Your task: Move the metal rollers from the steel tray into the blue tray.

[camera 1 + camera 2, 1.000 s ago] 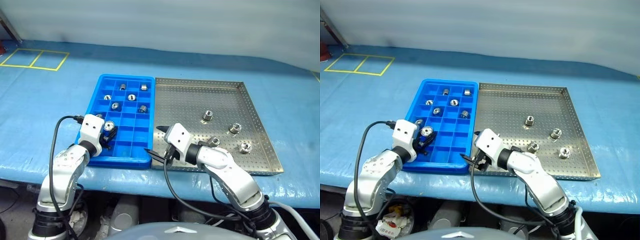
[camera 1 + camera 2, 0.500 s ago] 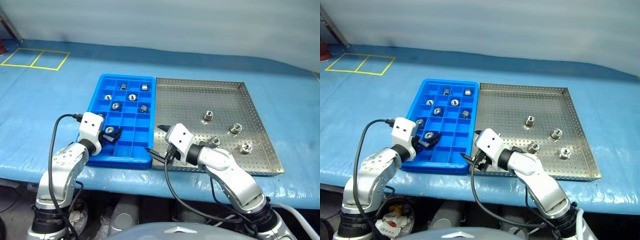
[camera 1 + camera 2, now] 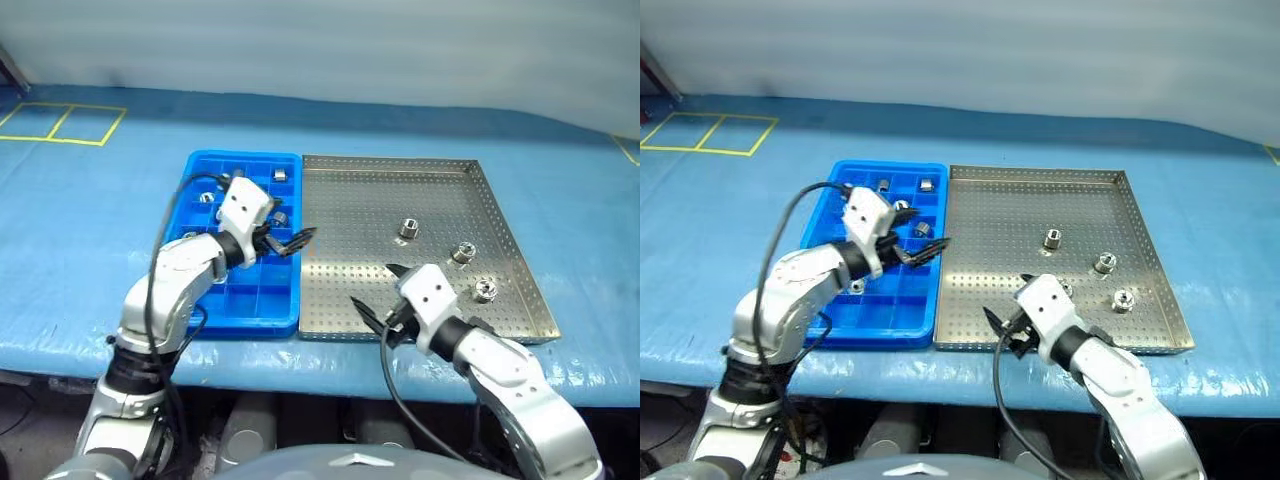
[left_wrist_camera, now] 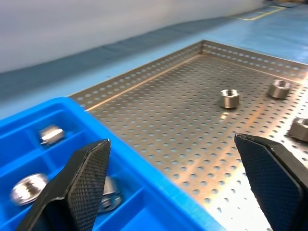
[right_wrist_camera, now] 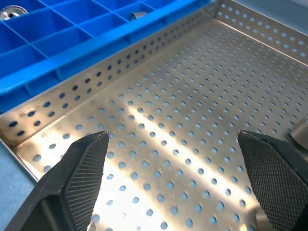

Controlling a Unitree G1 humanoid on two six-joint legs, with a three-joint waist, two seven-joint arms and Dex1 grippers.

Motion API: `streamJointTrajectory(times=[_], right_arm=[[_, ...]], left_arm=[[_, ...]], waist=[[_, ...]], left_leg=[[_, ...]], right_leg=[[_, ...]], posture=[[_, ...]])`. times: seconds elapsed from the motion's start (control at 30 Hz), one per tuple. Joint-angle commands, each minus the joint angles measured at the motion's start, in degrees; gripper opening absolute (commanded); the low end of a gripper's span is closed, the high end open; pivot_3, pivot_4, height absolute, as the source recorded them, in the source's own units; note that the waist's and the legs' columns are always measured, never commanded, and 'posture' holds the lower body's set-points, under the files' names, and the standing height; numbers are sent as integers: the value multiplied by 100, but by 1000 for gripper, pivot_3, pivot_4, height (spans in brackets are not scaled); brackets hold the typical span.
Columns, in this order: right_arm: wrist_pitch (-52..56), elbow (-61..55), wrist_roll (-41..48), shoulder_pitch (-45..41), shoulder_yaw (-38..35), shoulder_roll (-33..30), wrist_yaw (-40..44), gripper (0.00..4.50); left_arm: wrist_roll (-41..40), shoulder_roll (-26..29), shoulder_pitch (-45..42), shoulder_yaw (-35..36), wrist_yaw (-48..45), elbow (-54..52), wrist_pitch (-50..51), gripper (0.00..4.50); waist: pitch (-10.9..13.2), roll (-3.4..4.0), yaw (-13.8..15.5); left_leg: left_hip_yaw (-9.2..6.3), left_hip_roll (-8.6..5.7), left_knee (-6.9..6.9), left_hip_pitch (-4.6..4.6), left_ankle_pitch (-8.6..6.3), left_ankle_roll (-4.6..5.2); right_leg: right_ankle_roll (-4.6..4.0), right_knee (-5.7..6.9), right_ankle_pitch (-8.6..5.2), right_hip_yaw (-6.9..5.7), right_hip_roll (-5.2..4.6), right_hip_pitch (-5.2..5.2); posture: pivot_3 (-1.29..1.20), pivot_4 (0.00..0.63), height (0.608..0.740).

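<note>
The metal roller [image 3: 1067, 287] beside my right gripper stands clear of its neighbours, so my left gripper should keep moving toward it [image 4: 300, 129] until the open fingers straddle it.
The blue tray [image 3: 246, 322] lies left of the steel tray [image 3: 358, 205], edge to edge, and holds several metal rollers [image 4: 27, 187] in its compartments. Four metal rollers [image 3: 409, 229] [image 3: 462, 252] [image 3: 485, 291] rest on the steel tray's right half. My left gripper [image 3: 298, 241] hangs open and empty over the seam between the two trays, pointing toward the steel tray. Near that tray's front edge my right gripper [image 3: 372, 290] is open too, with nothing between its fingers [image 5: 79, 178].
Both trays sit on a blue cloth-covered table [image 3: 90, 220] whose front edge runs just below them. Yellow tape squares [image 3: 55, 122] mark the far left. A pale wall [image 3: 320, 40] closes off the back.
My left gripper opened, left its roller in the blue tray, and swung right and up to the trays' seam. My right gripper drew back toward the right along the steel tray's front edge.
</note>
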Motion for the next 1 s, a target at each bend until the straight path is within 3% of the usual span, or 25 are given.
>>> streamJointTrajectory(times=[0.03,0.37,1.0], right_arm=[[48,-503,-22,391,-286,76,-210,4500],[6,-913,-166,1447,-511,441,-694,4500],[-165,-640,-528,1396,-468,968,-1210,4500]], left_arm=[[194,-253,-401,-494,-149,349,-347,4478],[793,-1203,-1214,-1539,-542,2121,-1334,4478],[1785,-2672,-1727,-1987,-575,5074,-2558,4478]], waist=[[0,0,-52],[-4,4,-313],[-4,5,-473]], left_leg=[[-1,0,0,1,0,0],[2,0,3,4,0,1],[3,0,1,1,-1,2]], right_leg=[[0,0,0,1,1,2],[1,2,0,9,3,1],[2,1,0,11,3,-4]], posture=[[-25,150,740],[-104,150,740],[-159,150,740]])
